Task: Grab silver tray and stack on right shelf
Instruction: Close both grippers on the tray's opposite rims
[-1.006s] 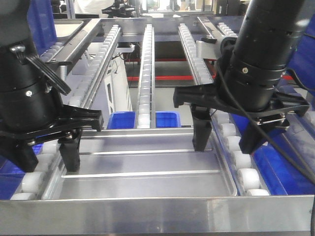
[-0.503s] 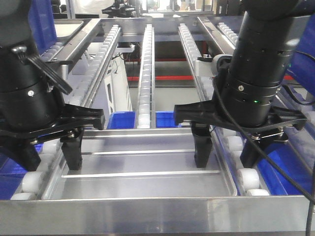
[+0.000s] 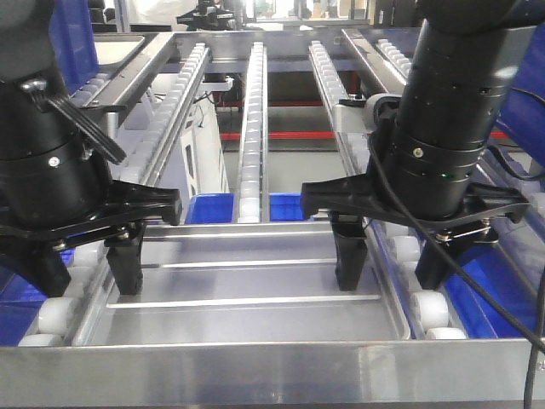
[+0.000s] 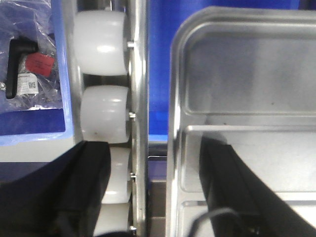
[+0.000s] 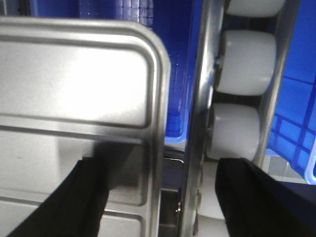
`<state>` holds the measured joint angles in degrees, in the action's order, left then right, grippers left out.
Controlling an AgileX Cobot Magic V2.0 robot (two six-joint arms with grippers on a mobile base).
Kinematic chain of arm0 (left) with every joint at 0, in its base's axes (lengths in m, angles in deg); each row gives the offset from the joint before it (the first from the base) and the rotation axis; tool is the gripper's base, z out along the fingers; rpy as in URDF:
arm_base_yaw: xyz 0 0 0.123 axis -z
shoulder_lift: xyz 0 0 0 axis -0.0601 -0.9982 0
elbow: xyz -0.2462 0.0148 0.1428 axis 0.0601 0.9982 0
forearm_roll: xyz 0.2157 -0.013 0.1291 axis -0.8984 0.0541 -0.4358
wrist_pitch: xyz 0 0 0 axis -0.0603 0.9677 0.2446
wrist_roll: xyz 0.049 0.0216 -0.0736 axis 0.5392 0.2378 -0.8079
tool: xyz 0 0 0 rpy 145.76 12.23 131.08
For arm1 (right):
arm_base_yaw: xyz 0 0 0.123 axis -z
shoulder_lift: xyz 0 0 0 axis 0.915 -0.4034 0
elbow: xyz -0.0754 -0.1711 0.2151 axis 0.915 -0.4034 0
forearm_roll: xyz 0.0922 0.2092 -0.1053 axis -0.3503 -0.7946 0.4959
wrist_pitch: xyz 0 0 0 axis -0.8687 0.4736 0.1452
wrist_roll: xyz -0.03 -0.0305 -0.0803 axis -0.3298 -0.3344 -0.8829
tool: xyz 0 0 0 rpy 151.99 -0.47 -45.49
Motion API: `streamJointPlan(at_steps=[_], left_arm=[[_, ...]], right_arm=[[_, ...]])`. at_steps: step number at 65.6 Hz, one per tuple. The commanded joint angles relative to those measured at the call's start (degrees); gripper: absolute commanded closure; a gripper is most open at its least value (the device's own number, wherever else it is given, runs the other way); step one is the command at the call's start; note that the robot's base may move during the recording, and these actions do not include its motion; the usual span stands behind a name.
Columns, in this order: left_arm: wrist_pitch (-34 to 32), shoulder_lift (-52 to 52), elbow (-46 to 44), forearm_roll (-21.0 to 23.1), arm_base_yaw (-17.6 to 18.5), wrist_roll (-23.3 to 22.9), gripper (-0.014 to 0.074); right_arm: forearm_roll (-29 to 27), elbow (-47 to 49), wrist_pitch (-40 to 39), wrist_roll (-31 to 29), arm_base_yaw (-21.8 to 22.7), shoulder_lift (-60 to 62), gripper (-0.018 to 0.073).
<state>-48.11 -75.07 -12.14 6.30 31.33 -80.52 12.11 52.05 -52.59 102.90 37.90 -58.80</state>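
The tray [image 3: 247, 282] will come loose right away when I lift it, because a gap [image 4: 159, 120] shows between the silver tray's rim and the steel rail.
The silver tray [image 3: 255, 285], with two raised ribs across its floor, lies flat on the middle shelf [image 3: 255, 371] between the roller rails, behind the broad steel front bar. My left gripper [image 3: 81, 268] is open; one finger stands inside the tray's left rim and the other outside over the white rollers [image 4: 101, 113]. In the left wrist view the left gripper [image 4: 155, 192] straddles the rim of the tray [image 4: 247, 74]. My right gripper [image 3: 393, 260] is open and straddles the right rim the same way. The right wrist view shows the right gripper [image 5: 168, 197] over the tray [image 5: 74, 84] and the rollers [image 5: 244, 61].
Three more roller rails [image 3: 253, 128] slope up and away behind the tray. Blue bins [image 3: 209, 207] sit below the shelf, and a blue crate [image 3: 485, 298] is at the right. A plastic bag of black parts [image 4: 29, 64] lies left of the rail.
My right arm has straightened up and its gripper has dropped slightly and levelled, fingers still on either side of the tray's right rim. The left gripper has barely moved.
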Motion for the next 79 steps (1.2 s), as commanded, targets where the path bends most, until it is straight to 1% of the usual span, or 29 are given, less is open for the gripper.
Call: streamJointPlan(at_steps=[1,4,6,9,15,17,24,26,28,30,79], left_arm=[[-0.59,1.91,-1.31,0.05,0.38,-0.64,0.0280],[-0.59,1.91,-1.31,0.05,0.38,-0.64,0.0281],[-0.59,1.91,-1.31,0.05,0.38,-0.64,0.0284],[-0.59,1.91,-1.31,0.05,0.38,-0.64,0.0314],[-0.59,1.91,-1.31,0.36,0.38,-0.64,0.0416],[-0.59,1.91,-1.31,0.36,0.38,-0.64,0.0467],[-0.59,1.91,-1.31,0.36,0.38,-0.64,0.0614],[-0.59,1.91,-1.31,0.36,0.38,-0.64,0.0649],[-0.59,1.91,-1.31,0.36,0.38,-0.64,0.0682],[-0.59,1.91,-1.31,0.36,0.38,-0.64,0.0703],[-0.59,1.91,-1.58,0.43,0.38,-0.64,0.0697]], right_arm=[[0.73,1.39,-0.39,-0.78,0.02,1.87,0.0010],[0.73,1.39,-0.39,-0.78,0.02,1.87,0.0015],[0.68,1.39,-0.39,-0.78,0.02,1.87,0.0034],[0.68,1.39,-0.34,-0.78,0.02,1.87,0.0064],[0.64,1.39,0.01,-0.78,0.02,1.82,0.0199],[0.51,1.39,0.15,-0.78,0.02,1.85,0.0267],[0.38,1.39,0.15,-0.78,0.02,1.85,0.0459],[0.38,1.39,0.15,-0.78,0.02,1.85,0.0501],[0.38,1.39,0.15,-0.78,0.02,1.85,0.0522],[0.38,1.39,0.15,-0.78,0.02,1.85,0.0507],[0.38,1.64,0.20,-0.78,0.02,1.85,0.0502]])
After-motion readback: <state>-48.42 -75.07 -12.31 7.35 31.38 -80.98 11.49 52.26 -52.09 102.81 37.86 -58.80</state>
